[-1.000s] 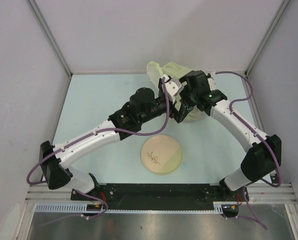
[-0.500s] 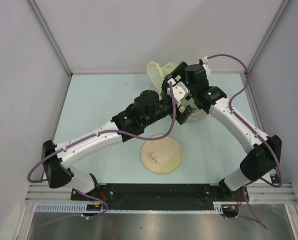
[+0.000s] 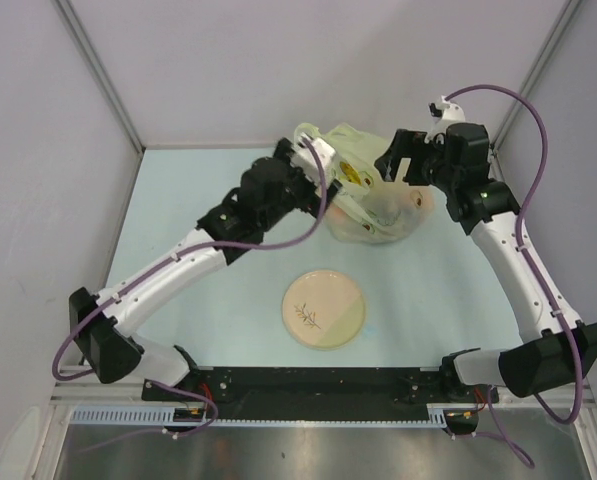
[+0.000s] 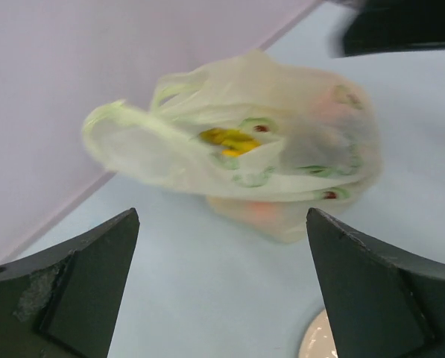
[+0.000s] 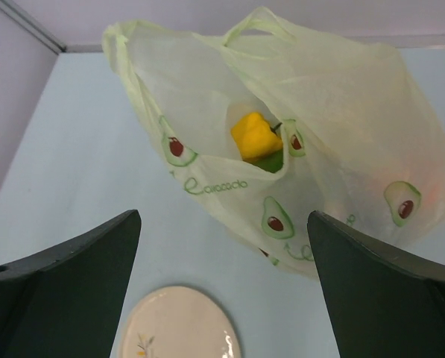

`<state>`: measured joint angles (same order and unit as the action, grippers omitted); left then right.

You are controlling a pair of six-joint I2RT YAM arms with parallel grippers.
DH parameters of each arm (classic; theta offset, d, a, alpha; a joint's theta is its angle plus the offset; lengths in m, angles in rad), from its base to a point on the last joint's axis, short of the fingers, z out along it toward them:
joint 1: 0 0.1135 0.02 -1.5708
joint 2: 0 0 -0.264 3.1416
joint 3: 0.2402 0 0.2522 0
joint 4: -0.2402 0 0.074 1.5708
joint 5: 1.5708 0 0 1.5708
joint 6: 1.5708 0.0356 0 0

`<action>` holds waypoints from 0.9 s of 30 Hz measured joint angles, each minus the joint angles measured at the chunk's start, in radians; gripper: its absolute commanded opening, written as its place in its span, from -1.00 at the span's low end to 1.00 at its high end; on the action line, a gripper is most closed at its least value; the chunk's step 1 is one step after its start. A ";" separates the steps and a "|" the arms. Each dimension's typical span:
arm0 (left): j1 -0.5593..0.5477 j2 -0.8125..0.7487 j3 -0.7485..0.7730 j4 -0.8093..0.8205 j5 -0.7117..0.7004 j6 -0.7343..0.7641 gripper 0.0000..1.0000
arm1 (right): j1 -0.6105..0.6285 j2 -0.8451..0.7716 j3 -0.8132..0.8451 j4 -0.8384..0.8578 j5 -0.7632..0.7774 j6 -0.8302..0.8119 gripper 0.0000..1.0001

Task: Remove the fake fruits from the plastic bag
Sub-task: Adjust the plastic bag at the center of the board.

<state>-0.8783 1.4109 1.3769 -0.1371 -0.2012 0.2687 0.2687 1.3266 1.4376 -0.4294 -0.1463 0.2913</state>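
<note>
My gripper will make the plastic bag spread wide and show more fake fruits when it pulls the bag, because the plastic bag's rim point(image 3: 353, 208) hangs limp around the yellow fruit.
The plastic bag point(image 3: 370, 200) lies at the back of the table, pale yellow-green with avocado prints, its mouth loosely open. A yellow lumpy fruit point(image 5: 253, 136) and something green show in the opening; the yellow also shows in the left wrist view point(image 4: 228, 139). An orange shape point(image 3: 416, 200) shows through the bag's right side. The other fake fruits are hidden inside. My left gripper point(image 3: 328, 172) is open and empty just left of the bag point(image 4: 244, 160). My right gripper point(image 3: 390, 166) is open and empty above the bag's point(image 5: 319, 127) right part, touching nothing.
A round cream plate point(image 3: 324, 308) with a sprig design lies in front of the bag, near the table's middle; it also shows at the bottom of the right wrist view point(image 5: 181, 324). White walls close in the back and both sides.
Both arms have drawn apart from over the bag: the left gripper moved left and back, the right arm swung up and to the right. The bag now lies mostly uncovered.
</note>
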 measured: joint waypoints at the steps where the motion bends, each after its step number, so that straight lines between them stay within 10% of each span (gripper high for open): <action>1: 0.051 0.000 0.007 -0.022 0.010 -0.039 0.99 | -0.005 -0.002 -0.005 -0.013 -0.003 -0.026 0.99; 10: 0.464 0.196 0.369 -0.211 0.040 -0.445 1.00 | -0.059 0.028 -0.013 -0.139 0.029 -0.136 0.99; 27: 0.467 0.530 0.512 -0.129 0.689 -0.666 0.60 | -0.092 -0.066 -0.151 -0.163 0.061 -0.248 0.99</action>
<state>-0.4110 1.9408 1.8885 -0.2657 0.4873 -0.3973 0.1772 1.2610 1.2869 -0.5926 -0.0849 0.0437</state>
